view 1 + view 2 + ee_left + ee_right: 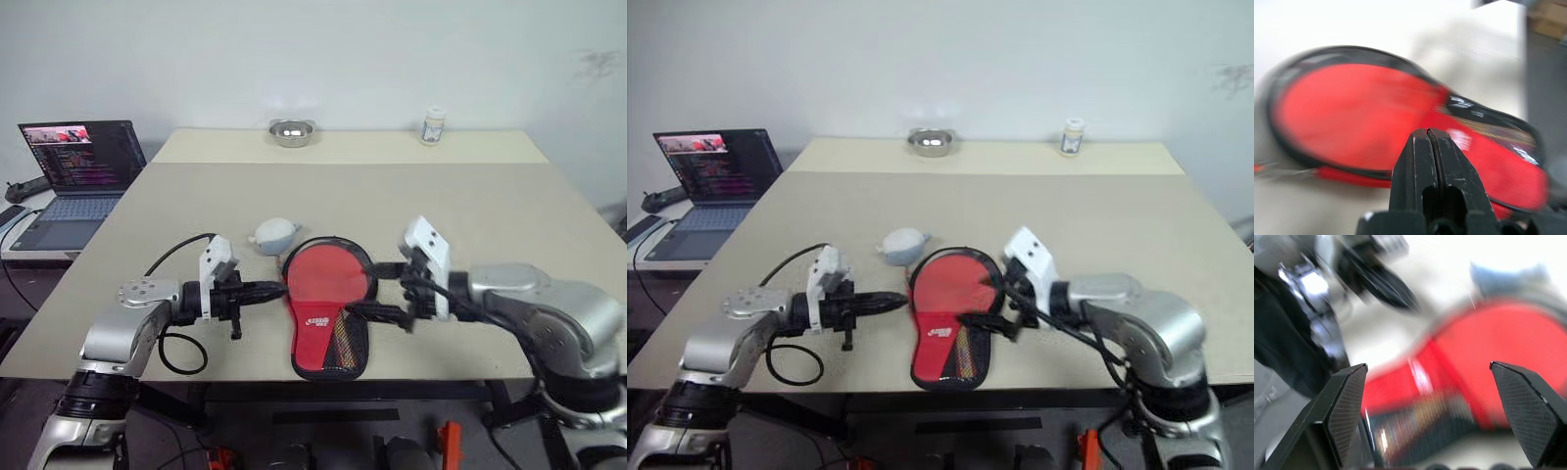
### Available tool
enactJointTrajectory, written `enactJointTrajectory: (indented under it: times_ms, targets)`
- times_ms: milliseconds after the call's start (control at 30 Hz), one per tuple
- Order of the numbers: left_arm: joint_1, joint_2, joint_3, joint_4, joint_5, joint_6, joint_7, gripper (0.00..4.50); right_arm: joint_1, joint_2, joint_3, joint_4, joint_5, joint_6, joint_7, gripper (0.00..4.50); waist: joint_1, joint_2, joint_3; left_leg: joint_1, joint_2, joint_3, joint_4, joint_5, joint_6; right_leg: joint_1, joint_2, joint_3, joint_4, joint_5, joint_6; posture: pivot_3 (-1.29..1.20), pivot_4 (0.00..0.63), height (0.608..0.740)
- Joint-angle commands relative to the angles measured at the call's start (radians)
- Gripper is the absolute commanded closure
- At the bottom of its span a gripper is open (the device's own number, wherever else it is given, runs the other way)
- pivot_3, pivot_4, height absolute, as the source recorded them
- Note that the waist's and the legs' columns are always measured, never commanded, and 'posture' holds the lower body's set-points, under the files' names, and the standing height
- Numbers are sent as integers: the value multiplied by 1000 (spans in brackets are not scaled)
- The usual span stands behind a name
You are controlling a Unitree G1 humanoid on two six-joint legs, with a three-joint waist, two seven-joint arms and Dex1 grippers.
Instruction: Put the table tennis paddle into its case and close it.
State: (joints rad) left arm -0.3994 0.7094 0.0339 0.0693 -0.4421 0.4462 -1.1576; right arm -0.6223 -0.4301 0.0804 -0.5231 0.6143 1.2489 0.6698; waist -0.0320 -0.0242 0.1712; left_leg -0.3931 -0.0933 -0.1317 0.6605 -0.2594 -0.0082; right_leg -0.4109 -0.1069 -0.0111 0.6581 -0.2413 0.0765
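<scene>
The zipper's grey-white plush charm (275, 234) is on my left gripper's side, so my left gripper should pull the zipper around the case's rim (331, 239) while my right gripper holds the case.
The case (315, 325) lies flat near the table's front edge, red with a white logo, black rim and a mesh pocket. The table tennis paddle (328, 272) rests in it, its red blade showing through the round end's clear window; a pale handle shows faintly through the mesh. My left gripper (279, 290) is shut and empty, its tip just beside the case's left edge; the left wrist view shows the pressed-together fingers (1420, 147) over the case (1352, 103). My right gripper (382, 291) hovers at the case's right edge, open wide and holding nothing, with the case (1488, 338) beyond its spread fingers.
A small grey-white plush charm lies just behind the case. At the table's far edge stand a metal bowl (291, 132) and a small bottle (432, 125). An open laptop (83, 171) sits on a lower surface to the left.
</scene>
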Motion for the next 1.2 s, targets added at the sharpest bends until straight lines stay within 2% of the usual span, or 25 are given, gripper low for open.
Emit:
enactJointTrajectory:
  times_ms: [33,133,267,467,633,900,1033,1200]
  targets:
    - [-44,-16,43,57,32,-65,67,4311,-18,61,117,157,-90,-166,-18,4,0,0,0,0,0,0,0,0,0,0,0,0,0,0,-1,0,150,740]
    - [-74,-34,58,113,43,-95,114,3663,-22,156,183,320,-158,-289,-43,0,0,0,0,0,-1,1,1,0,-1,-1,-1,1,0,1,-1,0,150,740]
    - [-121,-44,69,181,62,-142,147,2253,-4,238,226,488,-253,-414,-93,0,0,0,0,-4,-1,1,1,2,-7,-5,0,2,1,1,-2,0,150,740]
    - [-256,-60,43,327,121,-191,192,57,28,275,254,531,-313,-453,-122,0,0,0,0,-6,-1,1,1,3,-8,-9,0,2,2,2,-2,0,150,740]
    - [-387,-76,-2,518,213,-259,195,24,58,270,279,498,-333,-450,-110,0,-1,-1,0,-6,-2,0,1,3,-8,-9,1,3,3,2,-2,0,150,740]
    - [-636,-136,-58,974,372,-360,296,24,71,290,277,476,-354,-447,-139,0,-4,-1,-1,-6,-2,1,2,3,-8,-9,1,3,5,2,-2,0,150,740]
    - [-680,-166,-82,1099,430,-395,312,24,72,294,278,467,-364,-444,-144,0,-5,-2,-1,-6,-2,1,2,3,-8,-9,1,3,5,2,-2,0,150,740]
    - [-668,-192,-102,1169,475,-387,287,24,57,297,265,426,-361,-441,-151,0,-8,-2,-1,-6,-2,1,2,3,-8,-9,1,3,5,2,-2,0,150,740]
